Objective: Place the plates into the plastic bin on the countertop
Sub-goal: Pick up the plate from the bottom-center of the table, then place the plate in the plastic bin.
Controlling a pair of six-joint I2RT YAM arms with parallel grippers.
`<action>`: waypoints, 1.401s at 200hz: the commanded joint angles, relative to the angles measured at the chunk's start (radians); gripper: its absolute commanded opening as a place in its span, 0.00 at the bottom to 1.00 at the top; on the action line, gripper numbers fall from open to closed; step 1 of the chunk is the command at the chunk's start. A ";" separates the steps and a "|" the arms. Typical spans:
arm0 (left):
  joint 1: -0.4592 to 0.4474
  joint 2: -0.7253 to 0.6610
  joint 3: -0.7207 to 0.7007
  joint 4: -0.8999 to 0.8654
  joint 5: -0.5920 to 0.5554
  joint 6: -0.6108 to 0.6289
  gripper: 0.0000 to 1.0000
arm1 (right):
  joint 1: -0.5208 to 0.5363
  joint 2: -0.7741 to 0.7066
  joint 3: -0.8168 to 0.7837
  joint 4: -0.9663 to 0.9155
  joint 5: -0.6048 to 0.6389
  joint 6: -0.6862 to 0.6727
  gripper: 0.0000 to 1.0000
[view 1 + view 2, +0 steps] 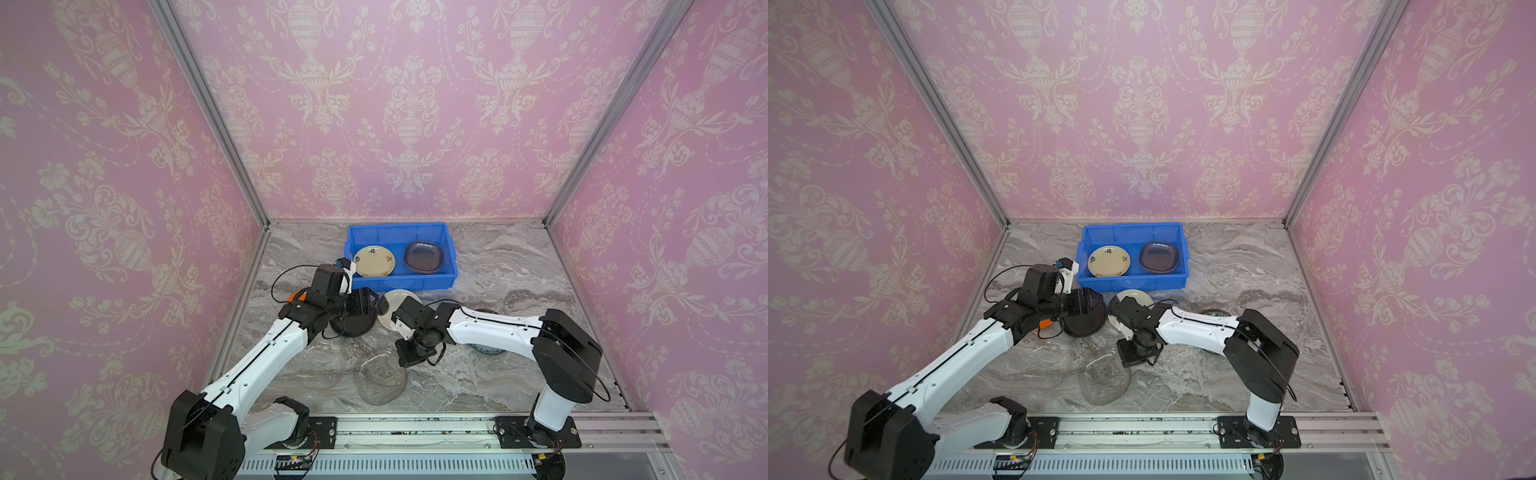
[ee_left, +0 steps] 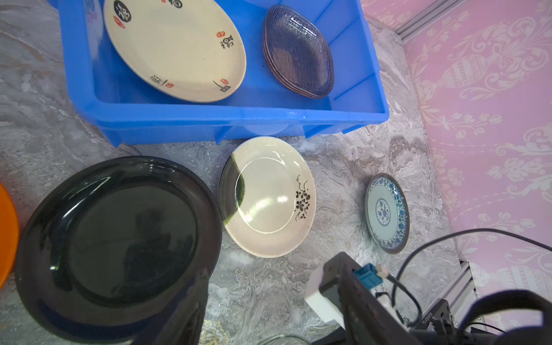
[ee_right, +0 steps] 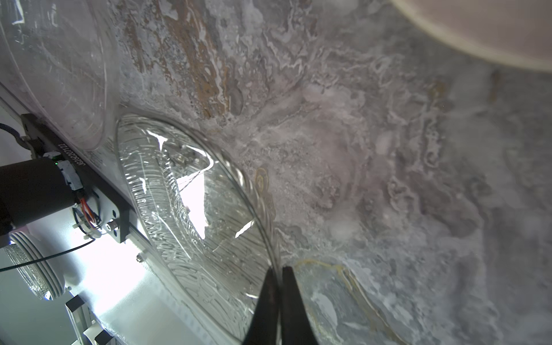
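Note:
My gripper will lower the clear textured glass plate (image 1: pixel 380 379) onto the stack, and the plate will nest flush there, because the smoky glass plates' rims (image 2: pixel 284 79) lie close together in one even stack.
The blue plastic bin (image 1: pixel 401 283) stands at the back of the marble countertop (image 1: pixel 498 282) and holds a cream plate (image 1: pixel 374 261) and a stack of smoky glass plates (image 1: pixel 424 257). In front of it lie a black plate (image 2: pixel 119 245), an orange plate (image 2: pixel 6 236), a cream plate with a dark edge (image 2: pixel 268 200) and a blue-patterned plate (image 2: pixel 386 213). My right gripper (image 3: pixel 277 268) is shut on the rim of a clear textured glass plate (image 3: pixel 194 209), which shows in both top views (image 1: pixel 380 380). My left gripper (image 2: pixel 274 301) hangs open and empty over the black plate's edge.
A second clear glass plate (image 1: pixel 320 365) lies left of the held one, partly under my left arm. My right arm crosses over the blue-patterned plate. The pink walls close the counter on three sides, and a metal rail (image 1: pixel 415 432) runs along the front.

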 commanded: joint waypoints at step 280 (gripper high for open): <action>-0.195 0.282 0.002 0.301 0.121 -0.095 0.25 | -0.414 -0.421 -0.132 0.009 0.080 0.101 0.00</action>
